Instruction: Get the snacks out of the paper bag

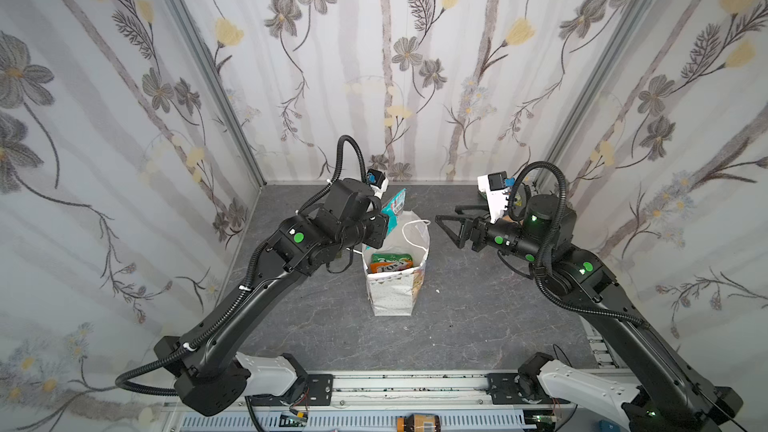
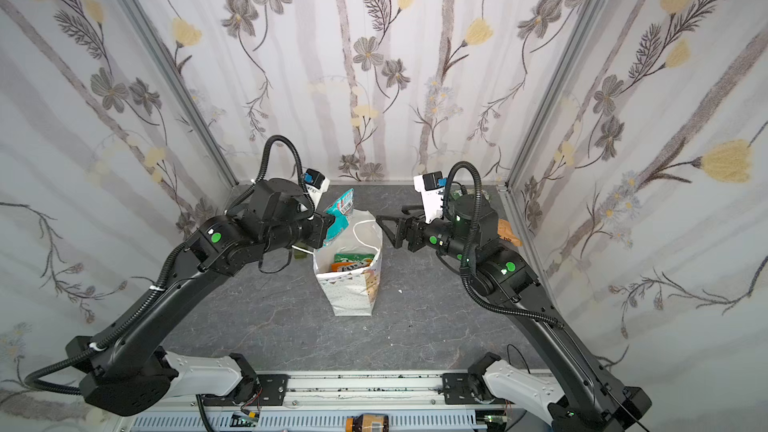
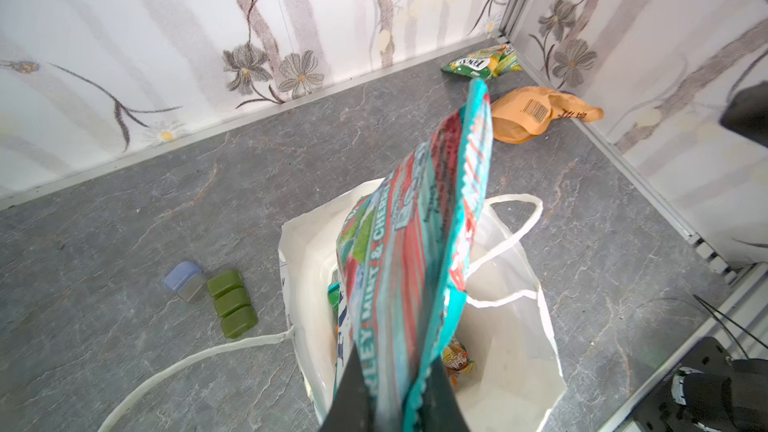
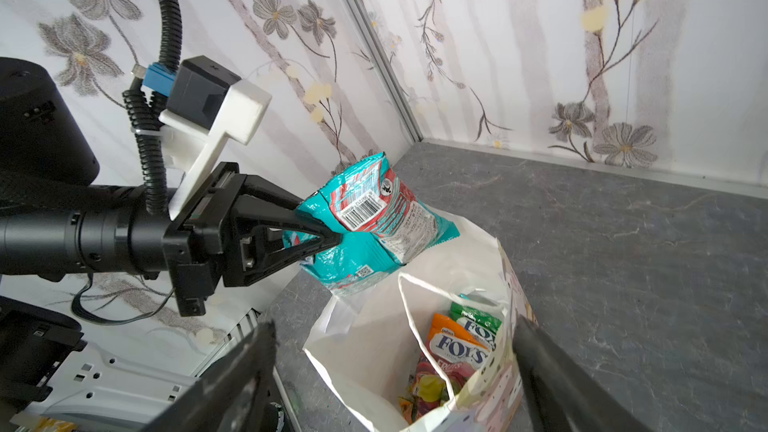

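Observation:
The teal snack packet [image 4: 393, 217] is creased at my left gripper's fingers [image 4: 342, 238], so I expect it to bunch up and slope down when my right gripper takes it.
The white paper bag [image 1: 395, 290] [image 2: 353, 292] stands upright at the table's middle, mouth open. My left gripper [image 3: 399, 388] [image 4: 328, 234] is shut on a teal snack packet [image 1: 394, 203] [image 2: 341, 214] [image 3: 415, 243] [image 4: 374, 222], held in the air just above the bag's back left rim [image 3: 291, 243]. An orange packet [image 4: 457, 342] and a green packet [image 4: 478, 317] lie inside the bag, with more below them. My right gripper [image 1: 446, 214] [image 2: 390, 214] [image 4: 395, 326] is open and empty, to the right of the bag mouth and higher than it.
A green snack packet [image 3: 482, 62] and a tan-orange pouch with a barcode [image 3: 536, 112] [image 2: 508, 231] lie in the back right corner. Green blocks [image 3: 230, 303] and a blue block [image 3: 183, 280] sit left of the bag. Flowered walls close in three sides.

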